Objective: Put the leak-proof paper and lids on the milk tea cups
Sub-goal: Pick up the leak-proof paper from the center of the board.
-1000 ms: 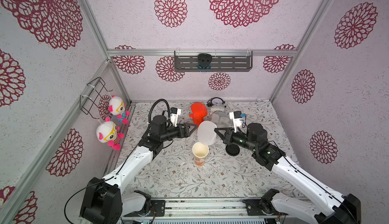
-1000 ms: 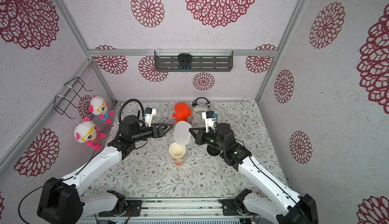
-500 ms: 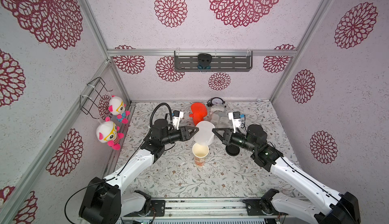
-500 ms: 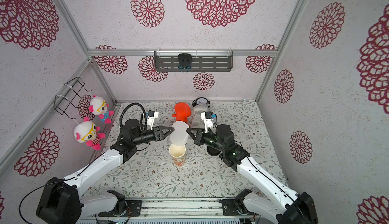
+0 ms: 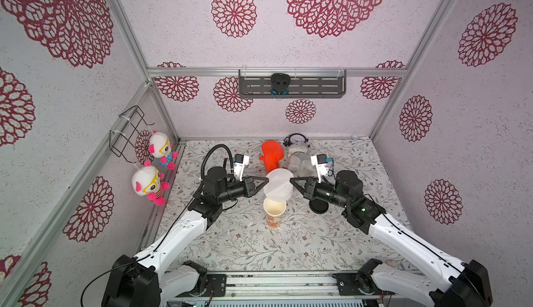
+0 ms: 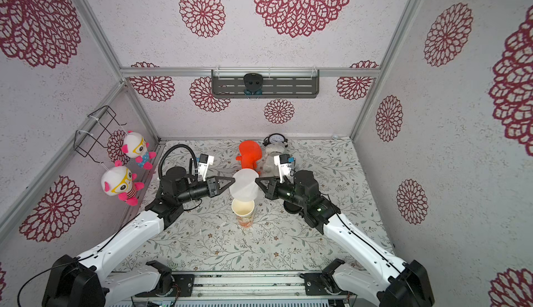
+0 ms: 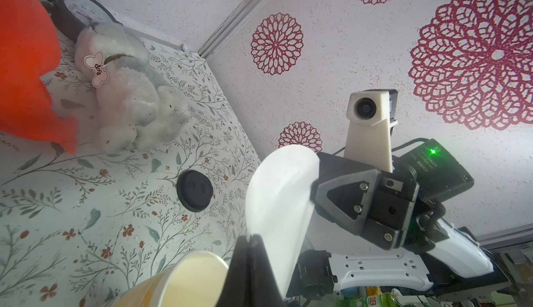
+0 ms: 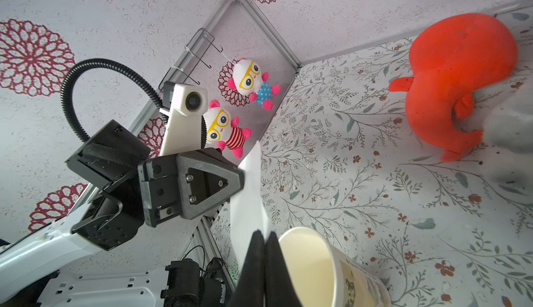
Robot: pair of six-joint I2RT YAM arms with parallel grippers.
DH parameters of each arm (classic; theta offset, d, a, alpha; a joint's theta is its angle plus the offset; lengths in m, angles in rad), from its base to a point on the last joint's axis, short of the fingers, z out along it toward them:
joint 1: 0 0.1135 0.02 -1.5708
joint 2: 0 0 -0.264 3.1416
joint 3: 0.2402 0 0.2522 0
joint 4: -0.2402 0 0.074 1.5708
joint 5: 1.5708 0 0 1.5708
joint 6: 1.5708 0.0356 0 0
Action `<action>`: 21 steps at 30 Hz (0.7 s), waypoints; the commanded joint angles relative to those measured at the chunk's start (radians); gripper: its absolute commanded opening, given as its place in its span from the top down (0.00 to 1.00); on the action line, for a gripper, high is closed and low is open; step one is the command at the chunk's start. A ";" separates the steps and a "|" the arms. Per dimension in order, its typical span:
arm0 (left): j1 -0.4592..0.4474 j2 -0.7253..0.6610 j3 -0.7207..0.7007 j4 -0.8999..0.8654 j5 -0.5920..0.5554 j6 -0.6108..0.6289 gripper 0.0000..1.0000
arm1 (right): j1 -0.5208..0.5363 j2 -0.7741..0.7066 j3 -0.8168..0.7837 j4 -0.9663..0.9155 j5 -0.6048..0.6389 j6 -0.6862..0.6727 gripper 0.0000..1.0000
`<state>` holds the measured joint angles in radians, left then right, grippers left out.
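Observation:
The tilted leak-proof paper is pinched by both grippers above the cup's opening, so next my right gripper opens before my left gripper lays it on that opening.
The leak-proof paper, a thin whitish half-see-through round sheet, hangs in the air just above and behind the milk tea cup. The cup stands upright and empty on the table, with orange print low on its side. My left gripper is shut on the sheet's left edge. My right gripper is shut on its right edge. In the wrist views the paper stands tilted beside the cup's open mouth and does not touch it.
A black round lid lies on the table under my right arm. An orange plush, a grey-white plush and a small clock sit at the back. Two dolls hang on the left wall.
My left gripper has moved in from the left and shut on the paper's left edge. The right gripper has kept hold of the sheet, which has shifted slightly left.

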<state>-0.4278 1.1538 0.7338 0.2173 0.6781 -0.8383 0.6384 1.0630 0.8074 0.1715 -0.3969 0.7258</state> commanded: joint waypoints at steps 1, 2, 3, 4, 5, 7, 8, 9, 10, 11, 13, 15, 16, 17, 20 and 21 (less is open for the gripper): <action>-0.012 -0.034 -0.007 -0.048 -0.008 -0.016 1.00 | 0.003 -0.024 -0.002 -0.012 0.001 -0.018 0.83; -0.017 -0.041 -0.002 -0.064 -0.010 -0.023 1.00 | 0.003 -0.027 -0.003 -0.028 0.007 -0.028 0.79; -0.025 -0.050 0.004 -0.084 -0.016 -0.029 1.00 | 0.003 -0.032 -0.001 -0.045 0.014 -0.040 0.75; -0.032 -0.059 0.011 -0.107 -0.024 -0.032 1.00 | 0.003 -0.035 0.003 -0.059 0.016 -0.049 0.72; -0.043 -0.072 0.021 -0.133 -0.038 -0.034 1.00 | 0.003 -0.040 0.006 -0.076 0.020 -0.064 0.69; -0.065 -0.103 0.038 -0.177 -0.082 -0.037 1.00 | 0.002 -0.048 0.020 -0.108 0.029 -0.095 0.66; -0.076 -0.117 0.049 -0.197 -0.107 -0.037 1.00 | 0.001 -0.054 0.027 -0.123 0.035 -0.113 0.64; -0.087 -0.128 0.063 -0.211 -0.127 -0.037 1.00 | 0.000 -0.062 0.034 -0.139 0.049 -0.130 0.63; -0.094 -0.134 0.077 -0.223 -0.140 -0.035 1.00 | 0.000 -0.071 0.039 -0.152 0.063 -0.143 0.62; -0.100 -0.135 0.099 -0.241 -0.155 -0.033 1.00 | -0.001 -0.081 0.041 -0.163 0.080 -0.157 0.60; -0.118 -0.126 0.148 -0.280 -0.177 -0.021 1.00 | -0.003 -0.107 0.044 -0.192 0.136 -0.176 0.53; -0.140 -0.108 0.198 -0.314 -0.197 -0.013 1.00 | -0.007 -0.131 0.050 -0.246 0.206 -0.196 0.49; -0.155 -0.097 0.225 -0.334 -0.210 -0.010 1.00 | -0.009 -0.144 0.053 -0.273 0.243 -0.208 0.46; -0.173 -0.084 0.249 -0.347 -0.224 -0.009 1.00 | -0.012 -0.157 0.055 -0.300 0.281 -0.217 0.42; -0.231 -0.046 0.320 -0.381 -0.256 0.002 1.00 | -0.018 -0.203 0.046 -0.344 0.362 -0.235 0.32; -0.243 -0.037 0.334 -0.389 -0.267 0.004 1.00 | -0.020 -0.219 0.041 -0.350 0.382 -0.237 0.28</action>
<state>-0.6323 1.0885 1.0286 -0.1062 0.4641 -0.8524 0.6277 0.8879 0.8261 -0.1246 -0.1371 0.5285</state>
